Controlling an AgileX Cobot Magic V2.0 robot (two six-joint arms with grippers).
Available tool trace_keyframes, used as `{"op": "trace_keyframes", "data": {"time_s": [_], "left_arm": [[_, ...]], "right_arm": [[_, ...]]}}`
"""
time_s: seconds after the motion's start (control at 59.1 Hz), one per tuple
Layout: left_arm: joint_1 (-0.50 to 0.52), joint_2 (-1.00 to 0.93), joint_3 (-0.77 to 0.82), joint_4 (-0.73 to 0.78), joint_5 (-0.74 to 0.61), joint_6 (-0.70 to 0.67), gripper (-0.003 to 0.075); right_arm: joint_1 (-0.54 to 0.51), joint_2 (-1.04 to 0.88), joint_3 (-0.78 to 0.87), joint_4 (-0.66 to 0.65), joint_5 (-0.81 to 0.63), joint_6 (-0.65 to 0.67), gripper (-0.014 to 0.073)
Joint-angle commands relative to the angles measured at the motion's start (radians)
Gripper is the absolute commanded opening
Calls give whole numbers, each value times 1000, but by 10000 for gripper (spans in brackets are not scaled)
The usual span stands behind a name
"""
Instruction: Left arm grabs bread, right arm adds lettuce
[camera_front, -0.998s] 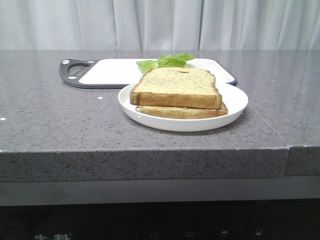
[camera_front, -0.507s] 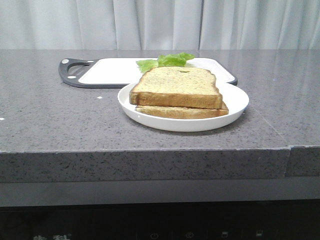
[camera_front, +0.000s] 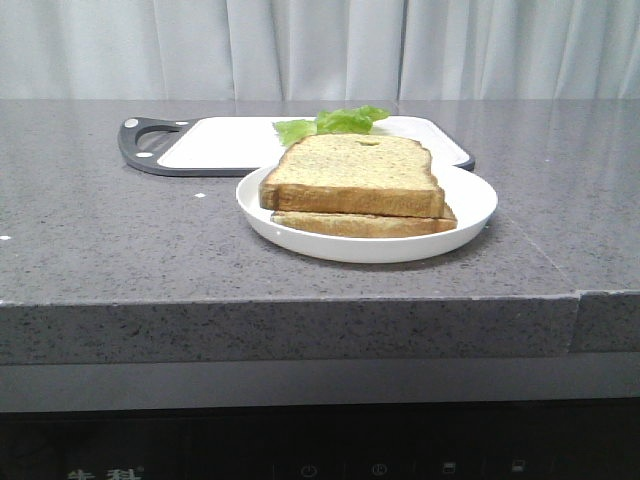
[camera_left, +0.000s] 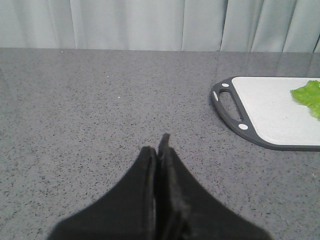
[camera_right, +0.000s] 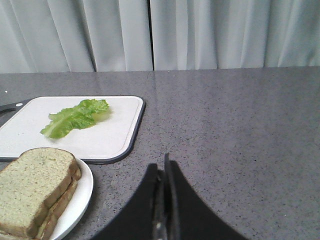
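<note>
The thinner slice (camera_front: 365, 226), where the lettuce must go, is under the thick bread, so the robot's left gripper should raise the thick bread (camera_front: 338, 160) before the right gripper picks up the lettuce.
The thick bread (camera_front: 352, 176) with a small dent near its far edge lies on top of a thinner slice (camera_front: 362, 224) on a white plate (camera_front: 470, 210). It also shows in the right wrist view (camera_right: 32, 185). The lettuce (camera_front: 334, 123) lies on a white cutting board (camera_front: 225, 145) behind the plate; the right wrist view shows the lettuce too (camera_right: 76, 116). My left gripper (camera_left: 159, 148) is shut and empty, over bare counter, apart from the board. My right gripper (camera_right: 163, 169) is shut and empty, over the counter beside the plate. Neither arm shows in the front view.
The cutting board has a dark rim and a handle (camera_left: 231, 107) at its left end. Grey speckled counter (camera_front: 100, 240) surrounds the plate, with its front edge (camera_front: 300, 305) near the camera. Pale curtains (camera_front: 320, 45) hang behind.
</note>
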Motion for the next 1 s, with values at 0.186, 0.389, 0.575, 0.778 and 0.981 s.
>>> {"op": "trace_keyframes", "data": {"time_s": [0.186,0.389,0.575,0.778,0.981], "left_arm": [[1,13,-42,9,-119,-7,323],[1,13,-42,-14,-120,-7,526],[-14,58,-103,-143,10,0,481],[-137,295,-315,-317,261,76,472],[-333,559,-482,-366,297,93,472]], "right_arm": [[-4,24,-40,-11,-78,-2,228],[-4,24,-40,-11,-65,-2,433],[-4,24,-40,-11,-65,-2,433],[-4,24,-40,-11,-65,-2,433],[-4,24,-40,-11,-65,-2,433]]}}
